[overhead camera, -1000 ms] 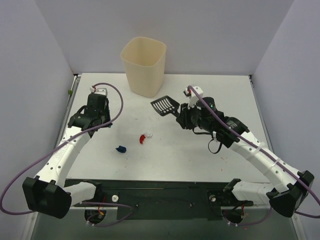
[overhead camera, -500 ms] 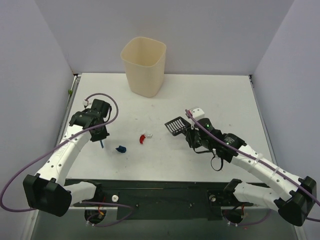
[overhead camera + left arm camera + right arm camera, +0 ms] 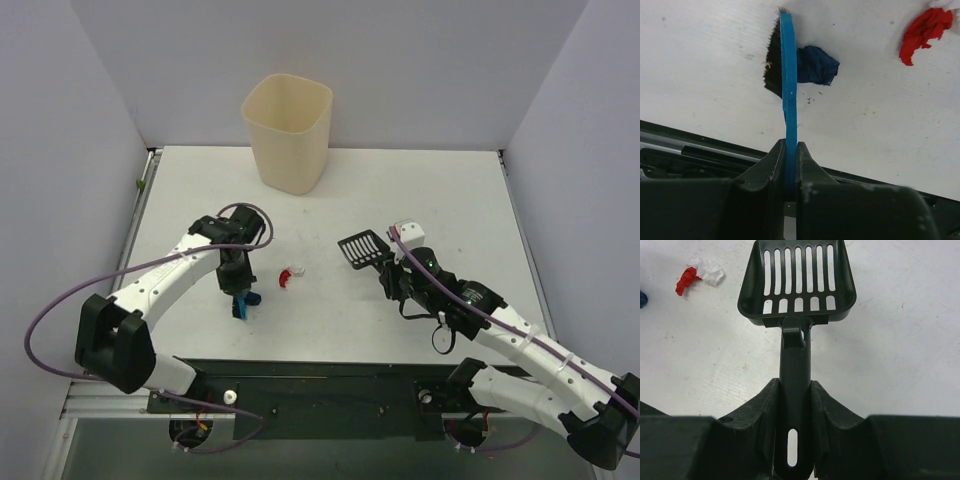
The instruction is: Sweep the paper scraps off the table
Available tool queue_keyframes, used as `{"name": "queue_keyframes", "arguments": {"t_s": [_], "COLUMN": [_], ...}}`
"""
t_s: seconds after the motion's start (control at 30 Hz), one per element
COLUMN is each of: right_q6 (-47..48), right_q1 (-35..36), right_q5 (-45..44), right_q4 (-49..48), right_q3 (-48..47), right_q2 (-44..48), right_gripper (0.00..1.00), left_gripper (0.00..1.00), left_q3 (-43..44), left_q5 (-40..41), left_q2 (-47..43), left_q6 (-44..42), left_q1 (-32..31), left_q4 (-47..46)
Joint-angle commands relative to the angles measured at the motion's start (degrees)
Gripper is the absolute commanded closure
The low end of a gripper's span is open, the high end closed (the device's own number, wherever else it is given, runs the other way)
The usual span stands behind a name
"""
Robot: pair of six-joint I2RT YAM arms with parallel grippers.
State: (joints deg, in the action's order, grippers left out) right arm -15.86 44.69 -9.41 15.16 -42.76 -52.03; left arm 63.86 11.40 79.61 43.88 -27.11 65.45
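Observation:
My left gripper should brush the dark blue scrap [image 3: 253, 299] and the red scrap together, since they lie apart, and then sweep from the white scrap's far side.
My left gripper [image 3: 237, 283] [image 3: 789, 146] is shut on the blue brush [image 3: 788, 90]. Its black bristles rest on the table [image 3: 430, 190] against a dark blue paper scrap [image 3: 816, 65] [image 3: 252, 297]. A red and white scrap [image 3: 289, 274] [image 3: 924, 29] lies a little to the right of that. My right gripper [image 3: 392, 272] [image 3: 795, 385] is shut on the handle of the black slotted scoop [image 3: 362, 247] [image 3: 797, 280]. The scoop's mouth points back and left towards the bin and stays apart from the red scrap. No other scraps show.
A cream plastic bin [image 3: 288, 130] stands upright at the back of the table, left of centre. Pale panels wall the table on the left, back and right. The black base rail [image 3: 320, 385] runs along the near edge.
My left arm has swung right and towards the near edge, bringing the brush down against the blue scrap. My right arm has drawn the scoop back from beside the bin to mid-table.

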Motion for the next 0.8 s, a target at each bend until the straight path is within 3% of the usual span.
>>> {"name": "queue_keyframes", "arguments": {"t_s": [0.0,0.3,0.47,0.63,0.77], "right_q6": [-1.2,-1.6,-1.7,-2.1,-2.0], "right_q1": [0.1,0.0,0.0,0.0,0.0], "right_q5": [-2.4,-3.6,-4.2,-4.2,-3.7], "right_q4": [-1.6,-1.0,-1.1,-1.4,-0.7], "right_q3": [1.3,1.8,2.0,2.1,1.6], "right_q2": [2.5,3.3,3.5,2.9,1.4], "right_gripper": [1.00,1.00,1.00,1.00,1.00], "left_gripper": [1.00,1.00,1.00,1.00,1.00], "left_q3": [5.1,24.7,29.1,32.9,36.4], "left_q5": [-5.1,-6.4,-4.4,5.1,5.1], "left_q2": [6.3,19.7,20.7,18.7,19.5], "left_q6": [2.1,-2.4,-5.3,-11.3,-22.2], "left_q1": [-2.2,-5.3,-5.9,-5.8,-5.9], "left_q4": [-7.5,-7.9,-4.7,0.8,-0.4]}}
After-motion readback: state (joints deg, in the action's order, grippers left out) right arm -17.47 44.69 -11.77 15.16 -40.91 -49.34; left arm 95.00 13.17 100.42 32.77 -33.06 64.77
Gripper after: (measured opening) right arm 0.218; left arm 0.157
